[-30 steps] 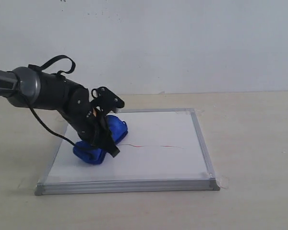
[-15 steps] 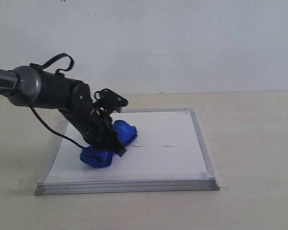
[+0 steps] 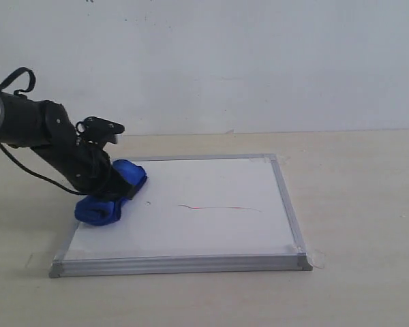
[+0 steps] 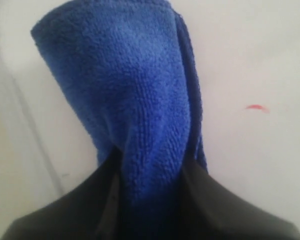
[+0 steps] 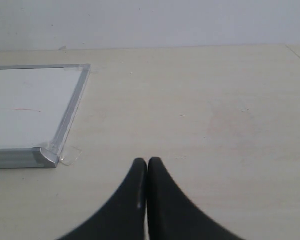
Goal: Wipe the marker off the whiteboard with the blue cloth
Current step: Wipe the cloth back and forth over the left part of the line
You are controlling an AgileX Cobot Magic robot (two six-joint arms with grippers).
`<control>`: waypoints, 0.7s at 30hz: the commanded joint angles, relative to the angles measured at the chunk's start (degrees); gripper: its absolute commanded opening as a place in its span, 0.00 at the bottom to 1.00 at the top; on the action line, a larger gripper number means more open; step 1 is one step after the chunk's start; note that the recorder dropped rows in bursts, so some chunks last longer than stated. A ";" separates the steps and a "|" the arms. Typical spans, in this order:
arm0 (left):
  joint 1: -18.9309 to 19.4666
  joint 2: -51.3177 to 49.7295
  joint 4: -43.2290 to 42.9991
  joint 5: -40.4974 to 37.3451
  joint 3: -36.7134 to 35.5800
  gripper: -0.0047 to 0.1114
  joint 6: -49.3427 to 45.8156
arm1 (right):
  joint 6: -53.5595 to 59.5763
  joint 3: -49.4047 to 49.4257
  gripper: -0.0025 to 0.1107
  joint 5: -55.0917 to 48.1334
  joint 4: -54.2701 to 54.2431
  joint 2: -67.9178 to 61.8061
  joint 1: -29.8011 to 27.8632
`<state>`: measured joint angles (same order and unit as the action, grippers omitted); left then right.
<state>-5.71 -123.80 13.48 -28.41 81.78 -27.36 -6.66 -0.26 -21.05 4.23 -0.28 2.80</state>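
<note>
The blue cloth [image 3: 99,212] is at the whiteboard's silver frame, away from the red marker line [image 3: 221,207], so my left gripper should wipe the cloth back across that line.
The whiteboard [image 3: 211,225] lies flat on the table, silver-framed. A thin dark and red marker line [image 3: 218,207] runs across its middle; a separate small red speck [image 4: 256,107] shows in the left wrist view. The blue cloth [image 3: 109,197] rests rolled on the board's left edge, well left of the line. My left gripper [image 3: 112,185] is shut on the blue cloth [image 4: 130,100], black fingers [image 4: 100,195] pinching it from both sides. My right gripper [image 5: 148,165] is shut and empty over bare table, off the whiteboard's near right corner [image 5: 45,157]. It is out of the exterior view.
The beige table [image 3: 354,204] stretches right of the board. A white wall [image 3: 259,61] stands behind. A bit of clear tape [image 3: 316,257] sticks at the board's front right corner. A small red marker speck [image 3: 148,202] sits on the board near the cloth.
My left gripper has dragged the blue cloth back to the left, from the line's left end to the board's left edge. The line's left stretch is wiped away.
</note>
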 commanded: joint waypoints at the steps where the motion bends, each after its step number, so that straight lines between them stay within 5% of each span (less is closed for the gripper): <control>1: -7.40 -1.56 13.00 -6.17 -0.75 0.07 -10.05 | -0.07 0.26 0.02 0.16 0.44 0.28 -0.45; 7: -11.70 -1.66 17.19 -8.28 0.03 0.07 -17.04 | -0.07 0.26 0.02 0.16 0.44 0.28 -0.45; 12: -7.62 -2.28 12.32 -2.63 0.31 0.07 -11.83 | -0.07 0.26 0.02 0.16 0.44 0.28 -0.45; 21: 2.92 -5.19 6.87 -7.12 3.12 0.07 -1.75 | -0.07 0.26 0.02 0.16 0.44 0.28 -0.45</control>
<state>-5.37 -126.59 25.60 -33.31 85.54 -30.79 -6.66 -0.26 -21.05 4.23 -0.28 2.80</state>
